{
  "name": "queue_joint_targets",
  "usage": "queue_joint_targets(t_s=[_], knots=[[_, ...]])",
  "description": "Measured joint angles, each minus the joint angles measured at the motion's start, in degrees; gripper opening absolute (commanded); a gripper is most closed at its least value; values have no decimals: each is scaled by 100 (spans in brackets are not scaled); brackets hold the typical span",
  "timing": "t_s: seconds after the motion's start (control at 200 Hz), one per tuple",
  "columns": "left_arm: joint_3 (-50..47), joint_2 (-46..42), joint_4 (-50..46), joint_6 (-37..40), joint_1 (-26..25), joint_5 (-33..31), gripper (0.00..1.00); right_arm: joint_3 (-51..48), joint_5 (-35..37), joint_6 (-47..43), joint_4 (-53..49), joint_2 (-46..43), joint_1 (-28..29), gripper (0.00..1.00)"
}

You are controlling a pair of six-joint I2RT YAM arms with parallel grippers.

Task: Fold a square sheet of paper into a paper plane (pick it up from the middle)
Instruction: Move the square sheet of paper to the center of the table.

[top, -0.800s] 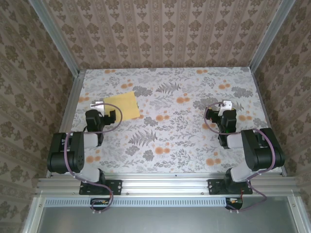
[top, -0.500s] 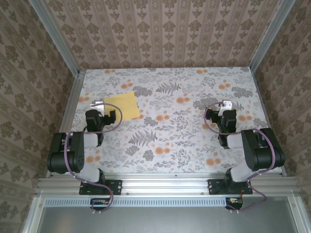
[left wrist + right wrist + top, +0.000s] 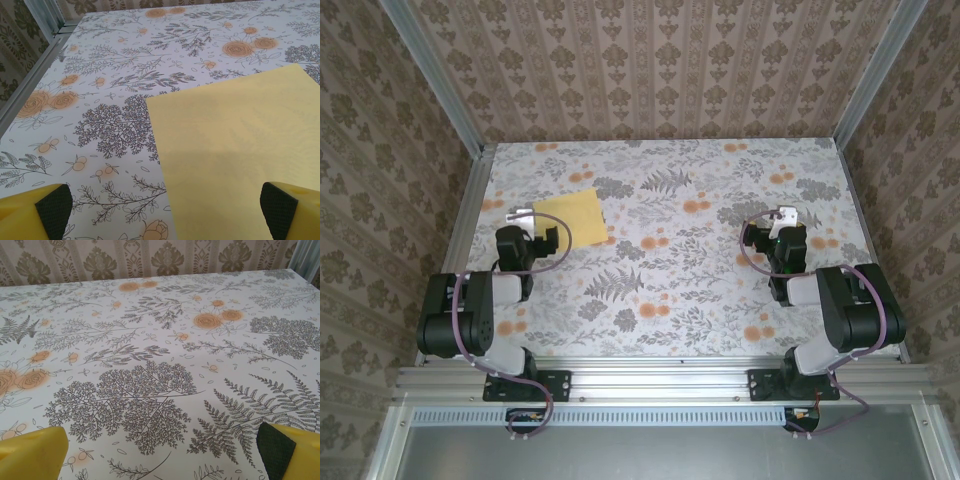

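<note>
The square sheet of paper (image 3: 579,218) is crooked and far away from my right gripper, so next I move it to the table's middle (image 3: 651,250) with my left gripper before I fold it.
The square sheet of paper (image 3: 574,216) lies flat and unfolded on the flower-printed table (image 3: 670,290), at the left side. My left gripper (image 3: 532,240) sits at its left edge, open and holding nothing. From the left wrist the pale-yellow sheet (image 3: 235,150) spreads over the right half, its left edge running between my wide-apart fingertips (image 3: 50,207); the left gripper (image 3: 167,220) hovers over that edge. My right gripper (image 3: 782,240) rests far to the right, open, with bare tablecloth between its fingertips (image 3: 275,447). No paper plane is in view.
Aluminium rails (image 3: 470,200) frame the table's left and right sides, and patterned walls (image 3: 660,70) close it in at the back. The left rail (image 3: 30,85) runs near the left gripper.
</note>
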Motion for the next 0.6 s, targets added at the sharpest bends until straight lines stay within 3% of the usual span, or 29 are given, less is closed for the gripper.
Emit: queue_joint_targets(t_s=[0.185,0.375,0.6], knots=[[96,-157,-407,-2,-2,-133,100,-2,13,2,-66,-127,4,100],[503,-1351,-1613,-59,0,-415,100,24,293,31,-861,-1526,55,100],[1591,-1884,-3401,-750,0,-409,100,1224,612,828,-3112,-2424,103,100]])
